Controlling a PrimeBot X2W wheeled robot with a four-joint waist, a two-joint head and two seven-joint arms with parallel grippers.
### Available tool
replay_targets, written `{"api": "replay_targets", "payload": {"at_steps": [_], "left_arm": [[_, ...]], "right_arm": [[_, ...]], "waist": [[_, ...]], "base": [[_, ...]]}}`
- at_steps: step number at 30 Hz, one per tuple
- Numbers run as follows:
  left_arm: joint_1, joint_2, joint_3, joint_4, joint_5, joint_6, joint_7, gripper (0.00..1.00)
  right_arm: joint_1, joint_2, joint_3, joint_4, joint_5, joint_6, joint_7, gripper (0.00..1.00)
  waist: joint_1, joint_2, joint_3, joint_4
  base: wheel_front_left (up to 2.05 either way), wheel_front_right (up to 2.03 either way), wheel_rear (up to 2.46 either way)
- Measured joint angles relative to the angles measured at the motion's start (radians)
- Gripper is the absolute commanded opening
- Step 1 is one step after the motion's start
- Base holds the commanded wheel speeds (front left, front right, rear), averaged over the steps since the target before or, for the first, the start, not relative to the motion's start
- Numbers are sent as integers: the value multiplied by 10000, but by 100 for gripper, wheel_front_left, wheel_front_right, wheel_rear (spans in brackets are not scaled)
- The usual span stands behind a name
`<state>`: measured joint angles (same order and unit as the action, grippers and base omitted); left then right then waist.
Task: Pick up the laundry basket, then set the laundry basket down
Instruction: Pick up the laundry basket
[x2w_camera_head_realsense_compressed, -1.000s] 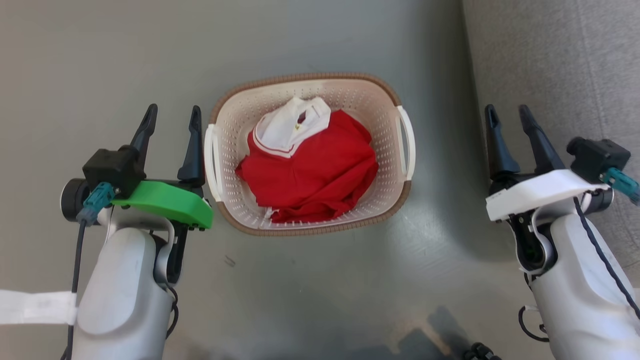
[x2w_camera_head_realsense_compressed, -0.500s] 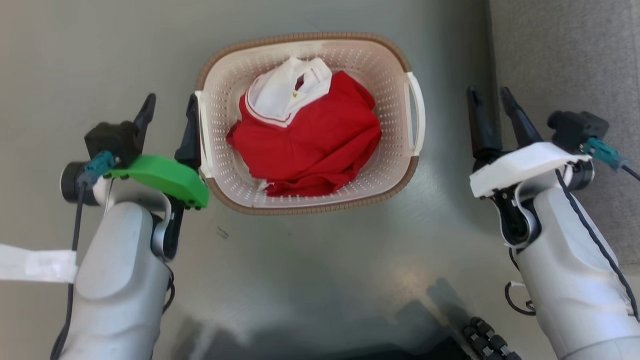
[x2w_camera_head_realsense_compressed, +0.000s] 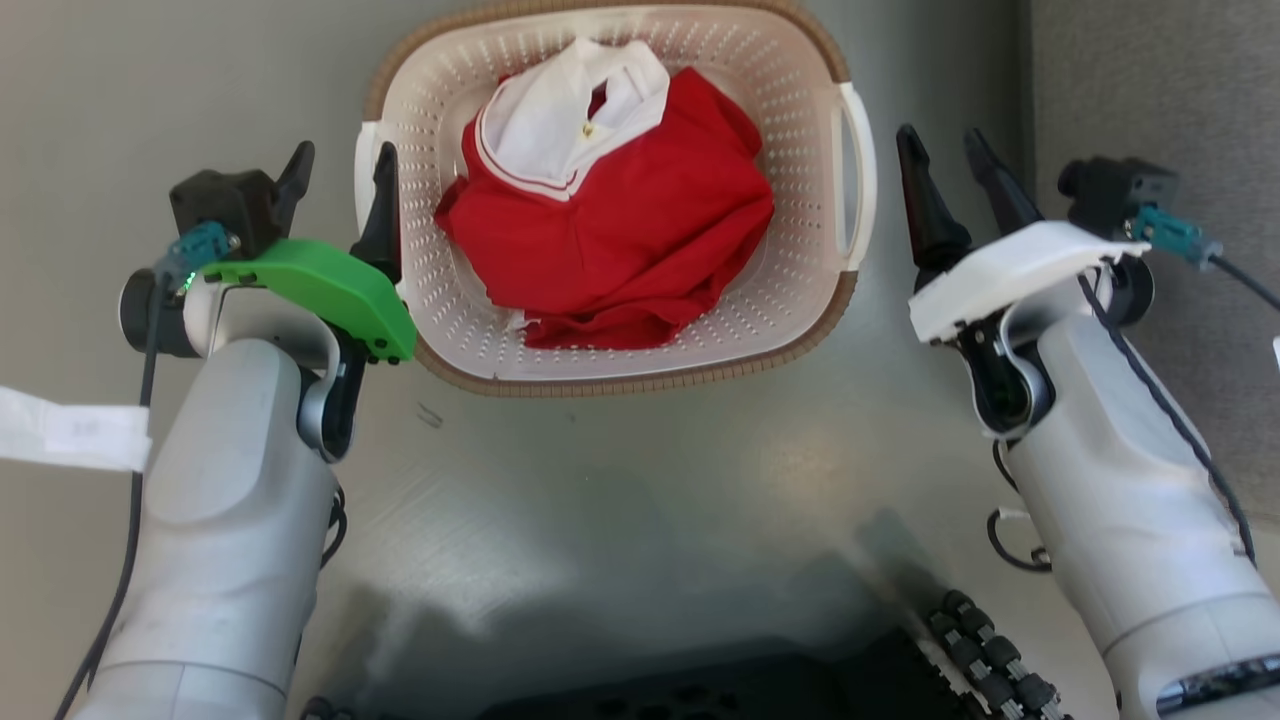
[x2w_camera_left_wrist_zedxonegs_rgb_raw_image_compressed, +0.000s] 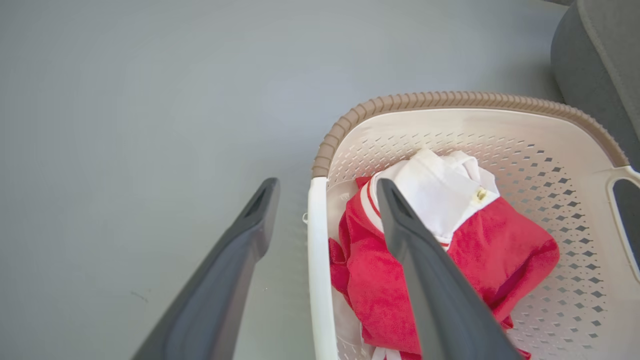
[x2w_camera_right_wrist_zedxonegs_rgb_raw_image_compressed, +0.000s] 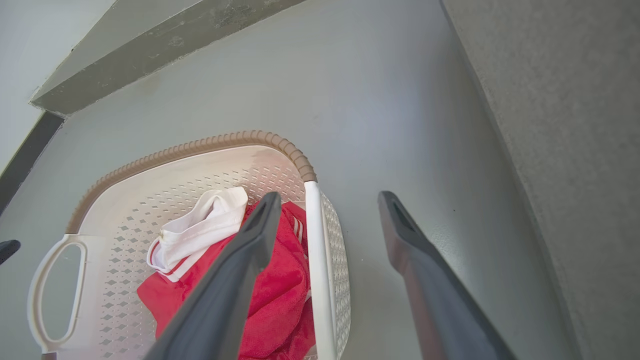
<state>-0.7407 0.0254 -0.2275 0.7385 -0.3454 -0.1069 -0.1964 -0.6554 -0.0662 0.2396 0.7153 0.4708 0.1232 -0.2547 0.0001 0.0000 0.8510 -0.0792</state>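
The shirt (x2w_camera_head_realsense_compressed: 612, 228) is in a heap well below the brown rim (x2w_camera_head_realsense_compressed: 636, 386), so it will come along and hold its folds when I pick up the laundry basket.
The laundry basket (x2w_camera_head_realsense_compressed: 620, 380) stands on the grey floor, cream and perforated with a brown rim, holding a red and white shirt (x2w_camera_head_realsense_compressed: 620, 220). My left gripper (x2w_camera_head_realsense_compressed: 342, 155) is open at the basket's left handle (x2w_camera_head_realsense_compressed: 362, 180). In the left wrist view that white handle (x2w_camera_left_wrist_zedxonegs_rgb_raw_image_compressed: 316, 260) runs between the fingers of my left gripper (x2w_camera_left_wrist_zedxonegs_rgb_raw_image_compressed: 327, 185). My right gripper (x2w_camera_head_realsense_compressed: 940, 135) is open just outside the right handle (x2w_camera_head_realsense_compressed: 858, 170). In the right wrist view that handle (x2w_camera_right_wrist_zedxonegs_rgb_raw_image_compressed: 315, 240) lies between the fingers of my right gripper (x2w_camera_right_wrist_zedxonegs_rgb_raw_image_compressed: 330, 196). Whether any finger touches a handle I cannot tell.
A grey upholstered piece of furniture (x2w_camera_head_realsense_compressed: 1150, 80) stands close on the right, just beyond my right arm. My own dark base (x2w_camera_head_realsense_compressed: 700, 690) fills the bottom edge. A wall and its skirting (x2w_camera_right_wrist_zedxonegs_rgb_raw_image_compressed: 150, 45) lie past the basket. Open grey floor (x2w_camera_left_wrist_zedxonegs_rgb_raw_image_compressed: 125, 100) spreads to the left.
The head camera has shifted, so the basket sits higher in the picture. Both open grippers have moved down toward the handles, the left now across its handle, the right much closer.
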Motion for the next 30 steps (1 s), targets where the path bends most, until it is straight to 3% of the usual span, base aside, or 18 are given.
{"api": "replay_targets", "payload": {"at_steps": [15,29,30], "left_arm": [[-1125,-23,-502,1488,-629,-128,476,100],[-1721,-33,-1087,2169,-1039,-174,502,100],[-1745,-35,-1151,2203,-1122,-174,502,96]], "right_arm": [[-1468,15,961,1630,652,2,104,100],[-2296,27,1806,2385,1285,2,464,100],[-2325,25,1864,2410,1371,2,491,100]], "waist": [[0,0,1167,78],[-1,0,1711,183],[0,0,1720,186]], "base": [[0,0,0],[0,0,0],[0,0,0]]}}
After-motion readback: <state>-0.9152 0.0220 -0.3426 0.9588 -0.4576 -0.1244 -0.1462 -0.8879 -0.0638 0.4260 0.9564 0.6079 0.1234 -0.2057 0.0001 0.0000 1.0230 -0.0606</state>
